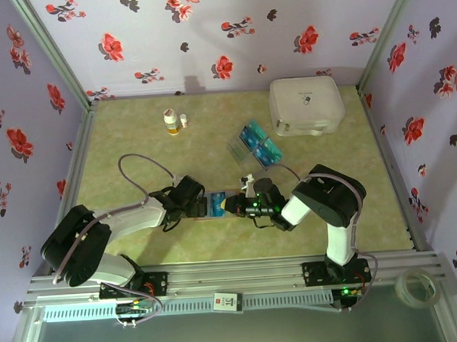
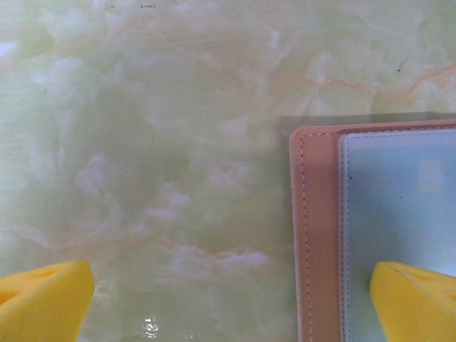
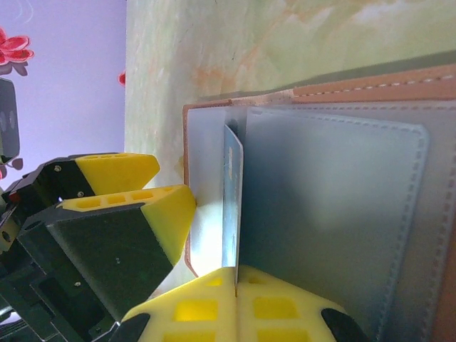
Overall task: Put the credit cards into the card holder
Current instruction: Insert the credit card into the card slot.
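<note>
My right gripper should open, then use its closed fingers to push the card's outer edge (image 3: 239,214) in deeper, because the blue credit card sits shallow in the pocket's slit (image 3: 225,206).
The pinkish-brown card holder (image 1: 217,203) lies open on the table between my two grippers, its frosted pockets up. My right gripper (image 3: 236,281) is shut on one blue credit card (image 3: 232,192), held on edge with its far end in the slit of a pocket of the card holder (image 3: 335,199). My left gripper (image 2: 231,303) is open; its right finger (image 2: 417,303) rests on the pocket of the card holder (image 2: 319,235), and its left finger (image 2: 43,299) is over bare table. More blue-teal credit cards (image 1: 259,144) lie further back.
The spare cards sit on a clear plastic tray (image 1: 237,144). A big white rounded case (image 1: 305,106) stands at the back right. Two small bottles (image 1: 172,122) stand at the back left. Flowered walls enclose the green marbled table (image 1: 136,168).
</note>
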